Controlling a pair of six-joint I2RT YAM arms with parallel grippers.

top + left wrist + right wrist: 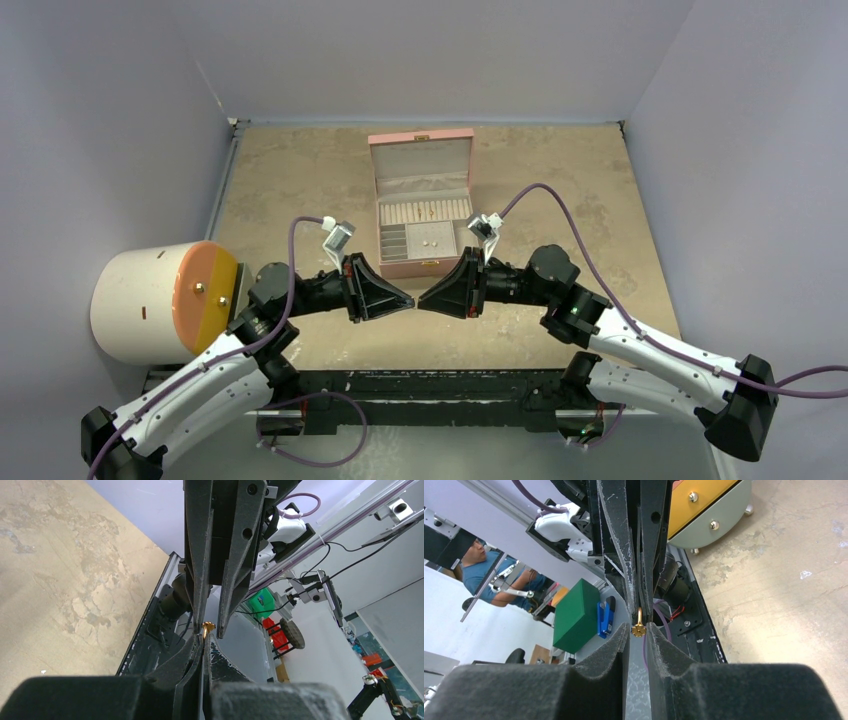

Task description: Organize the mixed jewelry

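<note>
I have the gold ring in my left gripper by the band [640, 614] that must go into the ring rolls, so next my right gripper takes the ring by its flower head [638, 630].
A small gold ring [207, 627] with a flower head [638, 630] is held in the air between the two gripper tips. My left gripper [206, 637] is shut on its band, tip at table centre [408, 299]. My right gripper [638, 626] faces it tip to tip [424, 299]; its jaws stand a little apart on either side of the flower head. Other tiny pieces lie in the pink box: small ones in a front compartment [430, 243] and gold ones on the ring rolls [428, 212].
The pink compartmented box [420, 150] stands open just behind the grippers, lid upright. A white cylinder with an orange face [160, 300] lies at the left by the left arm. Grey walls close in the tan table [300, 180].
</note>
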